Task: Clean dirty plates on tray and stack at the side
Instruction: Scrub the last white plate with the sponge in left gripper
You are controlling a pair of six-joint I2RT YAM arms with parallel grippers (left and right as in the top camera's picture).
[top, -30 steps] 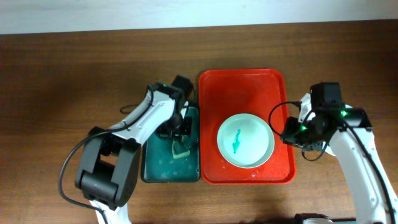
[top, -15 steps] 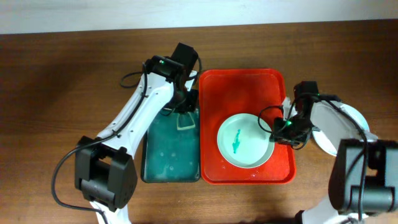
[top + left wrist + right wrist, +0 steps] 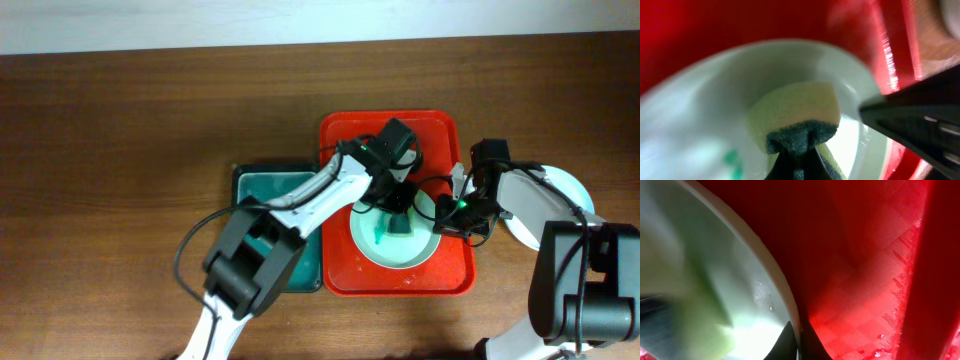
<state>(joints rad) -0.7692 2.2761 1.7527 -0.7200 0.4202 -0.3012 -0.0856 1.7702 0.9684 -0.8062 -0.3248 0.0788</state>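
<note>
A teal smear (image 3: 380, 232) can still be seen on the plate next to the sponge, so my left gripper should wipe the sponge back over the smear (image 3: 732, 161) before it goes to the basin.
A pale dirty plate (image 3: 372, 246) with a teal smear lies on the red tray (image 3: 345, 135). My left gripper (image 3: 400, 218) is shut on a yellow-green sponge (image 3: 795, 117) and holds it over the plate's middle; the plate (image 3: 695, 120) and a teal smear show in the left wrist view. My right gripper (image 3: 442, 214) is shut on the plate's right rim (image 3: 772, 287), one finger inside and one outside, over the tray (image 3: 865, 255). A white plate (image 3: 570, 190) lies on the table right of the tray, partly hidden by the right arm.
A dark green basin (image 3: 262, 190) sits left of the tray, partly hidden under the left arm. Water drops lie on the tray floor (image 3: 880, 340). Brown wooden table (image 3: 120, 150) all round.
My left gripper has carried the sponge from the basin rightward to above the plate. My right gripper has closed in on the plate's right rim.
</note>
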